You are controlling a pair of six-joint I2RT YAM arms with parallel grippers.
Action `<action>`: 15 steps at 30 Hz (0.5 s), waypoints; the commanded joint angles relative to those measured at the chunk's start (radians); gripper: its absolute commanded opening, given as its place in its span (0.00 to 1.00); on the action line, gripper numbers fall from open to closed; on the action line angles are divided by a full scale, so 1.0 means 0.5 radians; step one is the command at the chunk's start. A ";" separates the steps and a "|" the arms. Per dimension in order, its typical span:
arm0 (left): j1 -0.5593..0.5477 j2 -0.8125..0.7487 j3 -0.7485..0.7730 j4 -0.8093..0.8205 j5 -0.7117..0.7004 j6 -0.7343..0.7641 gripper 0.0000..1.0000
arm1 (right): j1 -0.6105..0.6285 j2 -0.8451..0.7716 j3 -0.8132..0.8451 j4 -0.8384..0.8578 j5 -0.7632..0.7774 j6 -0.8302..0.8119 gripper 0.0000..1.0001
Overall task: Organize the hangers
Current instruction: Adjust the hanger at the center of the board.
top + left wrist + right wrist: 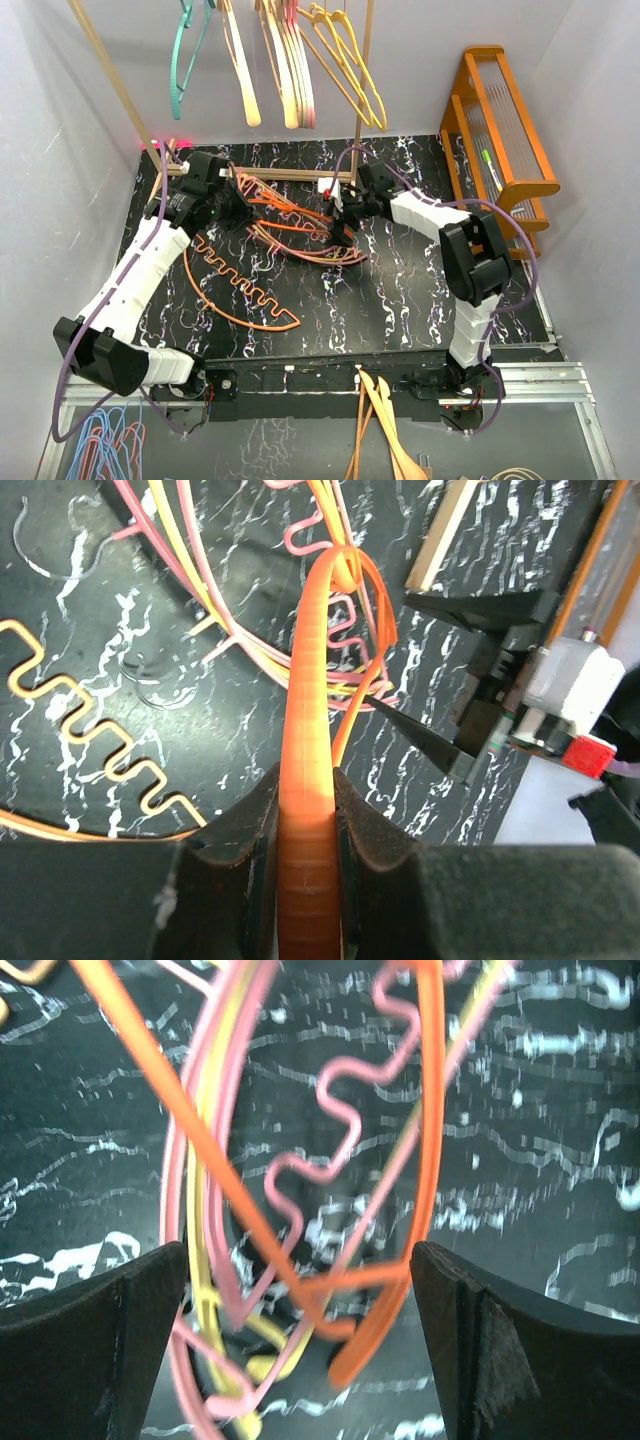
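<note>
The orange hanger's tip [338,1330] lies across the pink and yellow hangers, so the robot's right gripper needs to move outward and grab them by the ends [246,184] close to the wooden bar.
A tangle of orange, pink and yellow hangers [295,228] lies on the black marbled table [400,300] between the two arms. My left gripper [232,205] is shut on the flat bar of an orange hanger [308,730], which arches away from the jaws [307,800]. My right gripper [345,225] stands open over the pile's right end. An orange hanger tip [370,1345], a wavy pink bar [305,1165] and a yellow one [210,1250] lie between its wide fingers [300,1300], none of them gripped. An orange wavy-barred hanger [245,290] lies flat nearer the front.
Teal [183,55], tan and pink [290,70] and yellow hangers [352,70] hang from a rail at the back. A wooden frame bar [270,173] crosses behind the grippers. An orange shelf rack [500,130] stands at the right. Wooden hangers [385,430] and wire hangers [100,445] lie below the front edge.
</note>
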 commanded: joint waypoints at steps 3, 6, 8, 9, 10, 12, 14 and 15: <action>-0.008 -0.266 -0.371 -0.058 0.211 0.103 0.00 | -0.007 -0.352 -0.266 0.574 0.366 0.330 0.98; -0.008 -0.329 -0.281 -0.210 0.063 0.309 0.00 | -0.097 -0.278 -0.005 0.008 -0.041 0.189 0.99; -0.008 -0.330 -0.118 -0.401 -0.112 0.469 0.00 | -0.124 -0.200 0.219 -0.533 -0.222 -0.102 0.98; -0.008 -0.338 -0.049 -0.453 -0.167 0.569 0.00 | -0.136 -0.158 0.338 -0.773 -0.273 -0.289 0.99; -0.010 -0.353 0.001 -0.475 -0.180 0.654 0.00 | -0.151 -0.115 0.473 -0.968 -0.307 -0.471 0.99; -0.008 -0.391 0.062 -0.454 -0.129 0.842 0.00 | -0.205 -0.021 0.673 -1.217 -0.366 -0.586 0.99; -0.008 -0.434 0.066 -0.440 -0.035 0.980 0.00 | -0.281 0.127 0.900 -1.271 -0.445 -0.426 0.98; -0.008 -0.455 0.045 -0.430 0.001 1.025 0.00 | -0.314 0.206 1.037 -1.294 -0.501 -0.319 0.99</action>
